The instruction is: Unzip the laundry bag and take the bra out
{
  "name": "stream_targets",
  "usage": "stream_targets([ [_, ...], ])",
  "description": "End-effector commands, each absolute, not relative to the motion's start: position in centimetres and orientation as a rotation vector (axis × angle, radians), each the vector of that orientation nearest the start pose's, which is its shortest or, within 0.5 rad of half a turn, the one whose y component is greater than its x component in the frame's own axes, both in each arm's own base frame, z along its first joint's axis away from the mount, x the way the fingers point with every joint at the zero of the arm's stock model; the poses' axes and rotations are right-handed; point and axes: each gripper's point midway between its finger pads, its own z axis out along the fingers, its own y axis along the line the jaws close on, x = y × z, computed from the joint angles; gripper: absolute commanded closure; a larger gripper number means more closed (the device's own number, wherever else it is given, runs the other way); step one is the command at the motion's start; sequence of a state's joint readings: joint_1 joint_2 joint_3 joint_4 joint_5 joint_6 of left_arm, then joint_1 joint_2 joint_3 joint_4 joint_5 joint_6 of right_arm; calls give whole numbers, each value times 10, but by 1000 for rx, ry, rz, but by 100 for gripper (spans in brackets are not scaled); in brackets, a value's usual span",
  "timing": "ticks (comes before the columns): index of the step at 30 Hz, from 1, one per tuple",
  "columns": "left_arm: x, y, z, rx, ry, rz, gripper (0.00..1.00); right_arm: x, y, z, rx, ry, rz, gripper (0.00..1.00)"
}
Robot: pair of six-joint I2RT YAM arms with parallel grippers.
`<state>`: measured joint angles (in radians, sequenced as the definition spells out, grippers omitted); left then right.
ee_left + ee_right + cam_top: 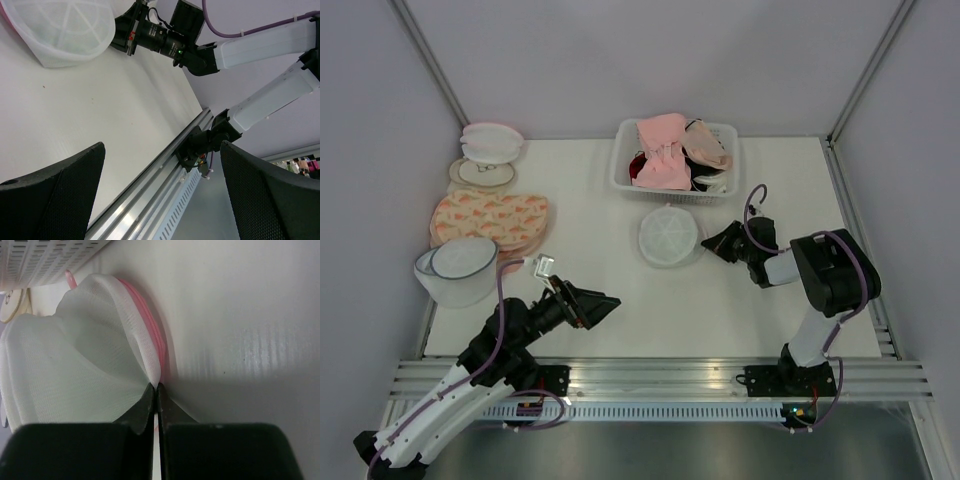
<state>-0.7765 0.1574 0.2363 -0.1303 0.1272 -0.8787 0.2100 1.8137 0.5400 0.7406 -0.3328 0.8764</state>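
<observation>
I should turn the laundry bag over toward the front rail with my right gripper, because the laundry bag's pink zipper trim [151, 326] lies low against the tabletop near the basket.
The laundry bag [670, 236], a round white mesh dome, lies on the table in front of the basket. It also shows in the left wrist view [60, 30] and fills the left of the right wrist view [75, 365], where its pink zipper trim [152, 330] runs along the rim. My right gripper [712, 243] [156, 386] is shut on the bag's right rim, pinching mesh and trim at the table surface. My left gripper [605, 303] [162, 185] is open and empty, high over the table, left of and nearer than the bag. The bra is hidden.
A white basket [625, 165] with pink and beige bras stands behind the bag. At the left edge lie flat orange-patterned bags [490, 218], a mesh dome with a dark rim [460, 268] and a white-pink dome [490, 140]. The metal rail [650, 375] runs along the front.
</observation>
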Motion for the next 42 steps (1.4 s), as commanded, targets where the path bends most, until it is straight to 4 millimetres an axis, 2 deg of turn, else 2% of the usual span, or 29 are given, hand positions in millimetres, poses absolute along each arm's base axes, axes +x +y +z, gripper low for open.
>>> stream_targets([
  [1,135,-205,208,5,1772,-1346,0,359,155,10,489,2186,858,100],
  [4,135,-205,208,6,1770,-1348,0,358,140,39,461,2126,763,100],
  [5,135,-205,208,5,1772,-1347,0,356,132,61,399,2095,700,100],
  [7,134,-205,209,8,1770,-1347,0,355,122,84,331,2068,575,100],
  [8,134,-205,209,9,1770,-1348,0,354,107,111,272,2032,431,100],
  [9,135,-205,209,5,1768,-1346,0,352,101,123,245,2014,365,100],
  [10,135,-205,208,5,1769,-1343,0,348,105,138,192,1999,319,100],
  [11,136,-205,208,2,1770,-1340,0,344,93,160,156,1972,208,100],
  [12,137,-205,208,-4,1769,-1339,0,342,93,173,117,1950,170,100],
  [13,137,-205,207,-7,1769,-1339,0,334,102,177,54,1968,146,100],
  [15,138,-205,208,-21,1765,-1344,0,326,99,195,-18,1957,45,99],
  [16,138,-205,210,-24,1758,-1350,0,319,114,197,-79,1956,55,100],
  [18,141,-204,207,-54,1766,-1343,0,314,118,199,-107,1959,-17,100],
  [19,142,-202,204,-74,1779,-1334,0,306,138,196,-179,1964,-11,99],
  [21,144,-201,203,-101,1780,-1335,0,299,159,177,-275,2001,-71,99],
  [22,144,-200,202,-109,1780,-1335,0,288,180,169,-354,2001,-78,100],
  [23,145,-200,201,-119,1781,-1333,0,286,192,148,-411,2037,-123,100],
  [24,145,-199,201,-127,1780,-1338,0,280,200,138,-442,2047,-141,100],
  [26,144,-198,200,-133,1783,-1333,0,264,226,116,-500,2045,-129,100],
  [28,144,-196,198,-148,1785,-1335,0,243,255,101,-588,2053,-21,100],
  [30,144,-195,197,-156,1786,-1329,0,231,265,97,-623,2056,-3,100],
  [34,144,-191,196,-165,1788,-1313,0,193,281,102,-723,2036,99,100],
  [37,151,-190,191,-233,1790,-1309,0,165,285,110,-759,2042,278,100],
  [38,151,-193,185,-237,1797,-1320,0,158,280,114,-753,2038,318,100],
  [39,151,-195,182,-238,1804,-1332,0,155,277,116,-725,2050,330,92],
  [40,153,-198,180,-241,1792,-1347,0,153,273,121,-709,2051,336,76],
  [41,153,-200,179,-250,1795,-1361,0,151,265,119,-713,2070,303,52],
  [42,154,-202,174,-256,1808,-1362,0,151,261,123,-673,2070,290,40],
])
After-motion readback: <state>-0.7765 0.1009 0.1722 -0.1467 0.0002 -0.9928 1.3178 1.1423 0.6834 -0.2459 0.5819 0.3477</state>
